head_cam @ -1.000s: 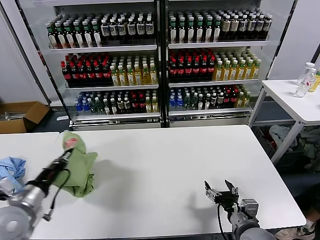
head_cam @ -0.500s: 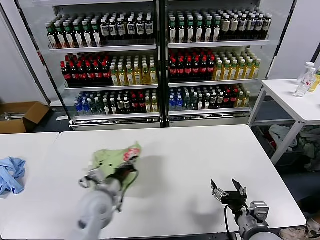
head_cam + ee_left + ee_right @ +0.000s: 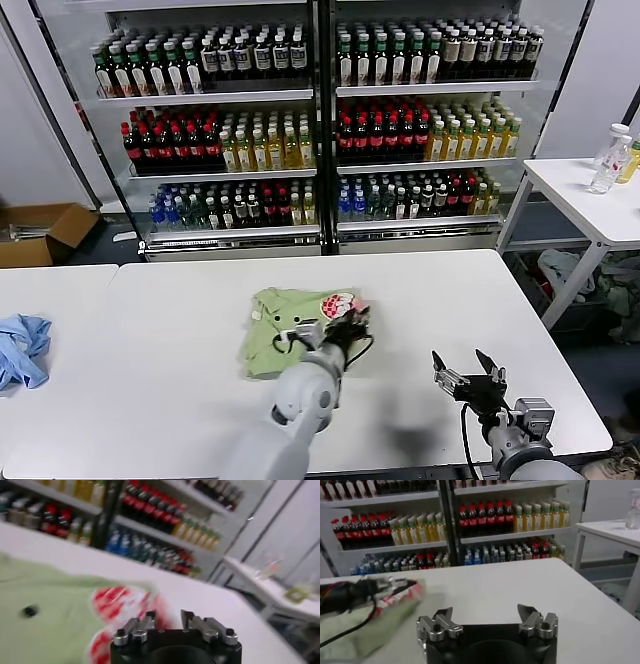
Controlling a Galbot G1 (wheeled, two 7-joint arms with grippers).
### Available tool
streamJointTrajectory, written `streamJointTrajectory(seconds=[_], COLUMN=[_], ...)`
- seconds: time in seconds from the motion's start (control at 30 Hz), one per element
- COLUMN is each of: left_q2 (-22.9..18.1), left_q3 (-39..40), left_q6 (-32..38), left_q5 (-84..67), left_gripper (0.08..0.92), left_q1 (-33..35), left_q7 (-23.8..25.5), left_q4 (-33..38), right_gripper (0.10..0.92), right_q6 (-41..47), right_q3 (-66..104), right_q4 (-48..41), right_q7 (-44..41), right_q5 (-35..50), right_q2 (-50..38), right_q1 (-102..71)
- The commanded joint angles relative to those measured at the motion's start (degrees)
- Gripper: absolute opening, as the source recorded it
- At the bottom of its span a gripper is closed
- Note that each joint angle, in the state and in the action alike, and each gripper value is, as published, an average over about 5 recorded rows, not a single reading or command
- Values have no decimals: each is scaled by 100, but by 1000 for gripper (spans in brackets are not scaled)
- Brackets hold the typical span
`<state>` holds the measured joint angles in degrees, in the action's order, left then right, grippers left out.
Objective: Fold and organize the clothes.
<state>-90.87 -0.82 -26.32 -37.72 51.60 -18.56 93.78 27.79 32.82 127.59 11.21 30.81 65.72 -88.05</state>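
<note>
My left gripper's arm lies over the shirt to reach the print end, so it should clear away and my right gripper should take the print edge.
The light green polo shirt lies folded flat on the white table near its middle, with the red-and-white print at its right end. My left gripper is at that print end, partly open and letting go of the shirt's edge; in the left wrist view the print lies just beyond the gripper's left finger. The shirt also shows in the right wrist view. My right gripper is open and empty over the table's front right, also seen in its own view.
A light blue cloth lies on the adjoining table at the far left. Drinks fridges stand behind the table. A side table with bottles is at the right, and a cardboard box is on the floor at the left.
My left gripper has swept the green shirt from the table's left edge to its middle, where the shirt now lies lower and flatter. The right gripper has drifted slightly right.
</note>
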Motion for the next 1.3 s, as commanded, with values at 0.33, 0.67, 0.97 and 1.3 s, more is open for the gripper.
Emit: streamJointTrajectory(seconds=[0.33,0.67,0.97,1.3], left_q2=[1204,1476,1385,1483], left_q3=[-1842,-2776,-2770,-2711], left_q6=[1058,1387,1521,1529], left_q5=[1063,1441,1570,1542], left_gripper=[711,822,822,822], left_q1=[1688,3520,3816,3851], left_q7=[388,457,439,421], left_q4=[2150,3074,3131,3166], right_gripper=[823,823,769,488], right_q6=[58,-33,114,65], right_q3=[-2136,-2859,-3091,-2903], right_q4=[-1263,-3142,-3799,-3686], right_q7=[472,846,773,730], right_q5=[68,-310,128,224], right_q2=[356,1102,1497,1293], right_q1=[2183,3688,3878,3641])
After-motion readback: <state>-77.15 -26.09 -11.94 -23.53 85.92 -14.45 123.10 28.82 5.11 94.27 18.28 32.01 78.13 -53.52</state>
